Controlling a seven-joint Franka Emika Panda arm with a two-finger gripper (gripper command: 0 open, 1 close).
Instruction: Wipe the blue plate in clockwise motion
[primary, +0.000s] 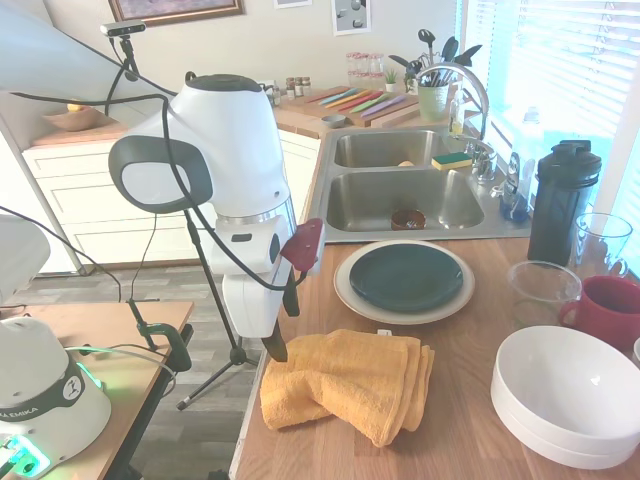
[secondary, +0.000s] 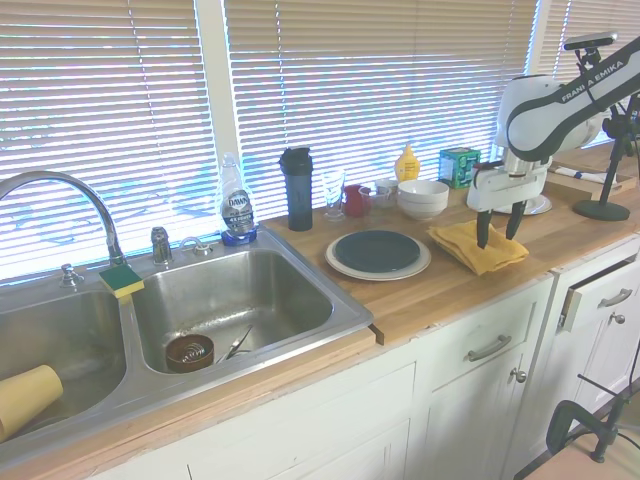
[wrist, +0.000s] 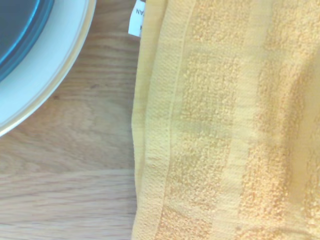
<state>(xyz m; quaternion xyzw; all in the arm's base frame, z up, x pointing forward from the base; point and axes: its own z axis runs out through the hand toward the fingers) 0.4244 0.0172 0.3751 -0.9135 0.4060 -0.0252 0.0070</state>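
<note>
The yellow towel (secondary: 480, 248) will stay folded together with its sides drooping when the robot carries it, because its hems lie stacked (wrist: 154, 115) along one soft edge.
The blue plate (primary: 405, 277) (secondary: 377, 250) lies on a larger cream plate (primary: 345, 290) (secondary: 340, 266) on the wooden counter. A folded yellow towel (primary: 350, 385) (secondary: 480, 250) lies just beside them, toward the counter's front edge. My gripper (primary: 283, 325) (secondary: 499, 232) hangs over the towel's edge, open, its fingertips just above or touching the cloth and nothing held. The wrist view shows the towel (wrist: 225, 125) close up, with the cream plate's rim (wrist: 45, 85) and a sliver of the blue plate (wrist: 20, 25) in one corner.
Stacked white bowls (primary: 565, 395), a red mug (primary: 610, 310), a clear cup (primary: 540, 290) and a black shaker bottle (primary: 560, 200) stand beyond the plates. The double sink (primary: 400, 200) lies behind them. The counter's front edge (primary: 250, 420) runs right beside the towel.
</note>
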